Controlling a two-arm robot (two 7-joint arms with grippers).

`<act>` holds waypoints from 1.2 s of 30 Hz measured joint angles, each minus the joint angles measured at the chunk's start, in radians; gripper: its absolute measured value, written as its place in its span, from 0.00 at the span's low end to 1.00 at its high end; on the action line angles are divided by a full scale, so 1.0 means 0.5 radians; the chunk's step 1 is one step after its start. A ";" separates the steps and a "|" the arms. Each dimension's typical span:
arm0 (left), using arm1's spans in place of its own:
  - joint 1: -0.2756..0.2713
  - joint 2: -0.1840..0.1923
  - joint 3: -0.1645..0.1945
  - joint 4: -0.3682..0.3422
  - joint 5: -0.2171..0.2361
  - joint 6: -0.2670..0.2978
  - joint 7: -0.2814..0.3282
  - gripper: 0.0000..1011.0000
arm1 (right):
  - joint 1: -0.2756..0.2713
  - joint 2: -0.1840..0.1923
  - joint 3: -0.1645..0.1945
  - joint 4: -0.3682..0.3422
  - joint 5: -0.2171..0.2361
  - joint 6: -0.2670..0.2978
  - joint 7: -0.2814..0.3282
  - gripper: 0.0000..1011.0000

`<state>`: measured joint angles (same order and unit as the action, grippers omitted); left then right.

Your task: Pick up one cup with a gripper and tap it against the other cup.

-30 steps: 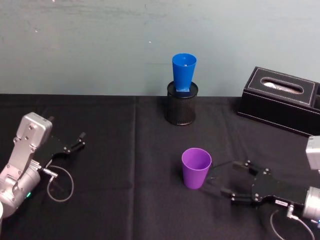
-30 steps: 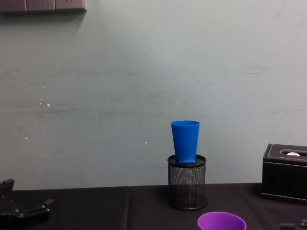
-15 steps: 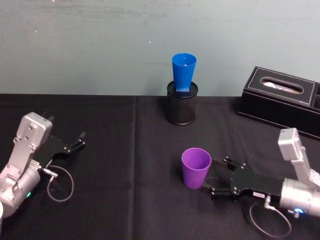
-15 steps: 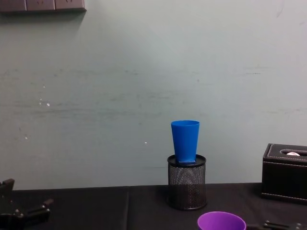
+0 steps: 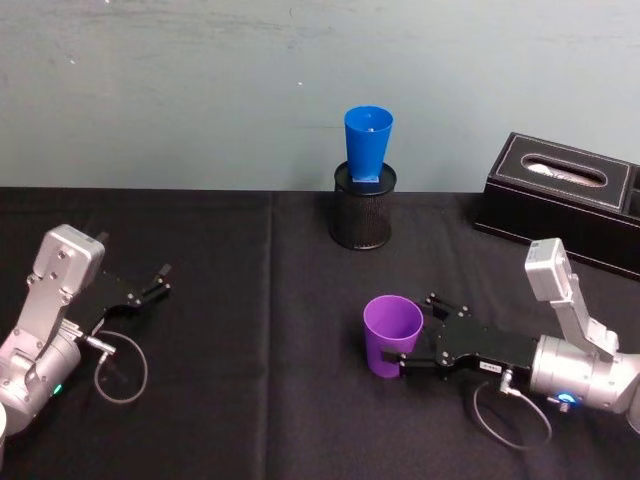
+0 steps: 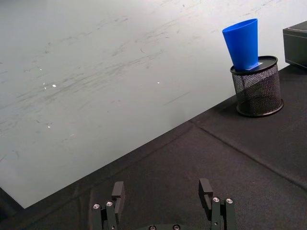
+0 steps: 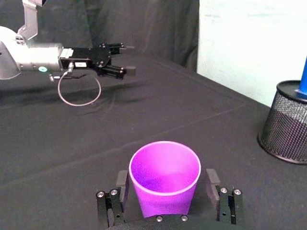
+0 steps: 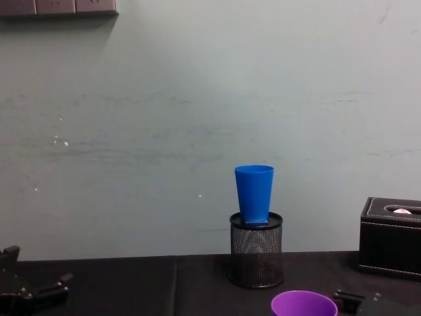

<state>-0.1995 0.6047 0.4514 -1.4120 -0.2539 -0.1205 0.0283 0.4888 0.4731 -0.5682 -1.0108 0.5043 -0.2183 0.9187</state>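
Note:
The blue cup's base [image 8: 254, 193] has a flat patch [image 8: 256, 222] showing under it, so the blue cup should stay upright when the robot taps it with the purple cup.
The purple cup [image 5: 392, 335] stands upright on the black cloth at centre right. My right gripper [image 5: 412, 331], black with a small white label on a silver wrist, is open with one finger on each side of the cup. In the right wrist view the cup [image 7: 165, 177] sits between the pads [image 7: 122, 185], with thin gaps on both sides. The blue cup [image 5: 368, 145] stands upright on top of an upturned black mesh pen holder [image 5: 362, 215] at the back centre, well apart from the purple cup. My left gripper [image 5: 152, 284] rests open at the far left.
A black tissue box [image 5: 565, 200] sits at the back right near the wall. A cable loop [image 5: 120, 370] hangs by the left arm. Bare black cloth lies between the purple cup and the pen holder.
My right gripper has slid left across the table until its open fingers straddle the purple cup. Neither cup has moved, and the left arm has stayed still.

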 joint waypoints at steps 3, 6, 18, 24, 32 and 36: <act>0.000 0.000 0.000 0.000 0.000 0.000 0.000 1.00 | 0.025 -0.032 0.000 0.045 -0.004 -0.023 0.008 0.99; 0.000 0.000 0.000 0.000 0.000 0.000 0.000 1.00 | 0.036 -0.047 0.000 0.066 -0.006 -0.032 0.018 0.99; 0.000 0.000 0.000 0.000 0.000 0.000 0.000 1.00 | 0.068 -0.099 0.001 0.130 -0.003 -0.033 0.039 0.99; 0.000 0.000 0.000 0.000 0.000 0.000 0.000 1.00 | 0.068 -0.096 0.001 0.128 -0.003 -0.033 0.039 0.99; 0.000 0.000 0.000 0.000 0.000 0.000 0.000 1.00 | 0.067 -0.095 0.001 0.124 -0.003 -0.034 0.038 0.82; 0.000 0.000 0.000 0.000 0.000 0.000 0.000 1.00 | 0.067 -0.095 0.001 0.123 -0.004 -0.034 0.038 0.77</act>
<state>-0.1995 0.6047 0.4513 -1.4120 -0.2539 -0.1205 0.0283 0.5222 0.4258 -0.5675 -0.9493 0.5025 -0.2351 0.9378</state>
